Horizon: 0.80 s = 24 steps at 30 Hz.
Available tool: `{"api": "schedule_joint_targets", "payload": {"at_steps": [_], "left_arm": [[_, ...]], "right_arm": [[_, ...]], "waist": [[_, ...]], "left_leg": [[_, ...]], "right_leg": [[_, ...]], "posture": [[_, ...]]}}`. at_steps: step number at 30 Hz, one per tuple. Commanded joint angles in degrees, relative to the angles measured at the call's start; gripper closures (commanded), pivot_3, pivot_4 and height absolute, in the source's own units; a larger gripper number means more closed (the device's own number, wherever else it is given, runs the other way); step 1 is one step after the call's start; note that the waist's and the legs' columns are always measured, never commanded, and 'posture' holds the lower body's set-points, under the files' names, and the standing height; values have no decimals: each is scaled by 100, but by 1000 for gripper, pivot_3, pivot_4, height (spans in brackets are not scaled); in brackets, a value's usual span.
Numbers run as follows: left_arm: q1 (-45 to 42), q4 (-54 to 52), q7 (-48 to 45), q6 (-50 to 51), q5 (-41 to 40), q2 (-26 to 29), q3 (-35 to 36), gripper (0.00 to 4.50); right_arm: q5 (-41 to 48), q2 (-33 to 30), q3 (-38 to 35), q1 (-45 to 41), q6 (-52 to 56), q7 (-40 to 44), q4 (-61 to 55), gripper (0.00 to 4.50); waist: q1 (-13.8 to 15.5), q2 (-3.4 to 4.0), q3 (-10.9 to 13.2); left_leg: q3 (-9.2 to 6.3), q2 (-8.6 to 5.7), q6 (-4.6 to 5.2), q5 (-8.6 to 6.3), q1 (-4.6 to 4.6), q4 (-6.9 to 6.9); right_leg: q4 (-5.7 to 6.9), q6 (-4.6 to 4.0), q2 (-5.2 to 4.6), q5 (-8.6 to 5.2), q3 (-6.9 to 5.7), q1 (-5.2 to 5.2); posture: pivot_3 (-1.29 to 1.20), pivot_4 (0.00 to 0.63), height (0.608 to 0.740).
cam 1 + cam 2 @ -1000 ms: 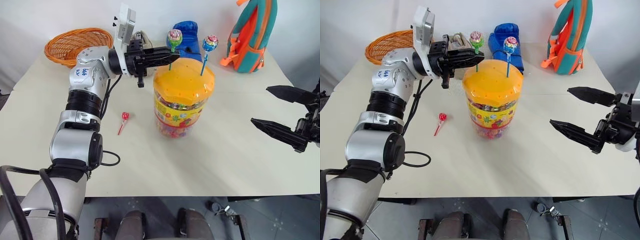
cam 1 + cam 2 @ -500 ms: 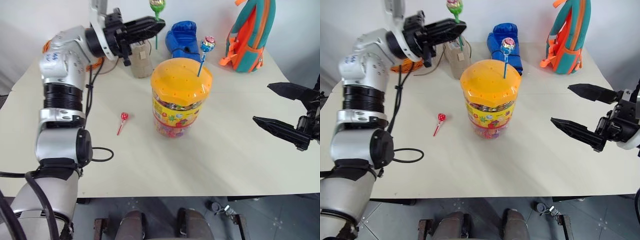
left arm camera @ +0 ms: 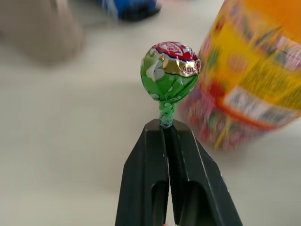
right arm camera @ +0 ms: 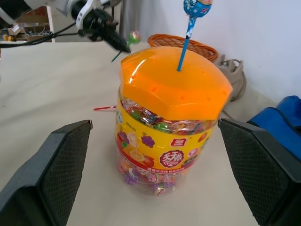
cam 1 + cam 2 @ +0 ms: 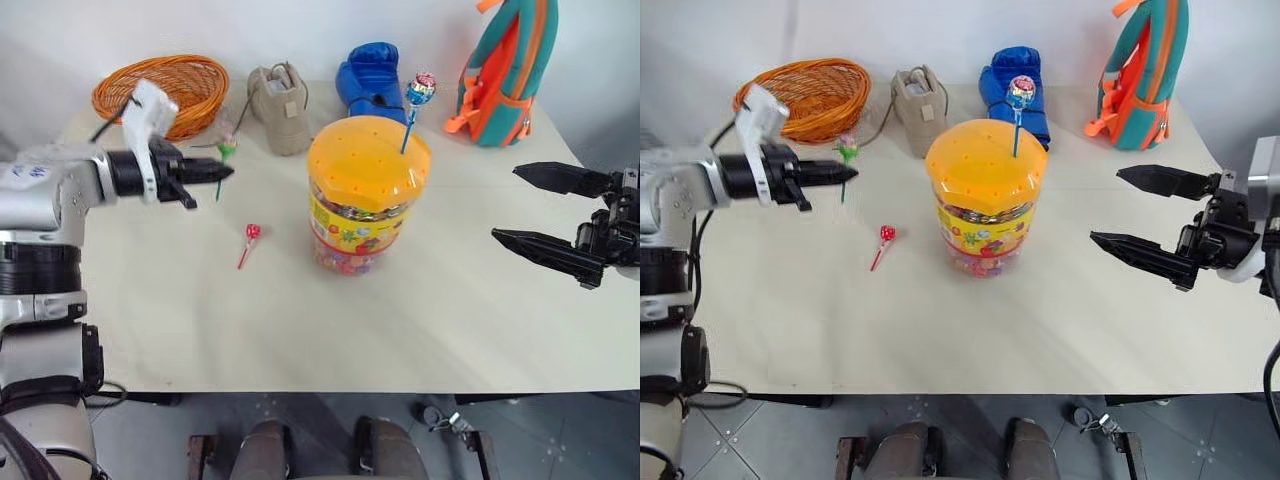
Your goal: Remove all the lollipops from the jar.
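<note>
The green lollipop's stick (image 5: 219,190) is clear of the jar, so my left gripper should keep lowering it to the open table (image 5: 220,236) next to the red lollipop and let go there.
The jar (image 5: 367,195), a clear tub with an orange holed lid, stands mid-table. One lollipop (image 5: 420,88) on a blue stick stands upright in the lid. My left gripper (image 5: 225,171) hovers over the table left of the jar, shut on the stick of a green-wrapped lollipop (image 3: 170,70), whose head sticks out past the fingertips (image 3: 153,134). A red-stick lollipop (image 5: 250,235) lies flat on the table between that gripper and the jar. My right gripper (image 5: 505,204) hangs open to the right of the jar, pointing at it, with nothing between its fingers (image 4: 51,165).
An orange wicker basket (image 5: 160,90) sits at the back left, with a beige shoe (image 5: 280,95) and a blue boxing glove (image 5: 370,75) behind the jar. A teal and orange backpack (image 5: 505,65) stands at the back right. The table's front edge (image 5: 350,388) is near.
My left gripper pulled the green lollipop up out of the lid, then swung left and down to the table area left of the jar. The right gripper has moved slightly left, toward the jar.
</note>
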Motion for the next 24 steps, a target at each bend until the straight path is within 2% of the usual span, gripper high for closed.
{"api": "schedule_joint_targets", "payload": {"at_steps": [1, 5, 12, 16, 24], "left_arm": [[148, -412, 375, 720, -66, -81, -84, 4477], [367, -245, 1037, 1193, 402, -50, -537, 4477], [462, 28, 1245, 1177, 594, -31, -858, 4477], [254, -12, 995, 1345, 378, 2, -856, 3521], [-137, 5, 603, 1062, 457, 468, -1019, 1119]], "right_arm": [[-43, -60, -16, -156, -139, 82, 62, 0], [-57, -14, 14, -143, -120, 63, 15, 0], [-47, -1, -110, 61, -103, 7, -71, 0], [-28, -24, -161, 106, -95, -11, -97, 0], [-31, -230, -427, 233, 12, 66, -104, 0]], "waist": [[-11, 0, 0], [-41, 0, 0], [-42, 0, 0], [-18, 0, 0], [-48, 0, 0]], "left_leg": [[0, 0, 0, 0, 2, -1], [4, 0, 0, 0, 3, -5], [7, 1, -1, 0, 4, -7], [7, 0, -1, 0, 2, -3], [8, 0, -1, -1, 3, -7]], "right_leg": [[0, 0, 0, 0, 1, 0], [1, 0, 1, 0, 2, -2], [1, 0, 2, 0, 4, -4], [0, 0, 0, 0, 4, -3], [0, 0, 2, 0, 4, -6]], "posture": [[0, 150, 740], [0, 150, 740], [0, 150, 740], [0, 150, 740], [0, 150, 740]]}}
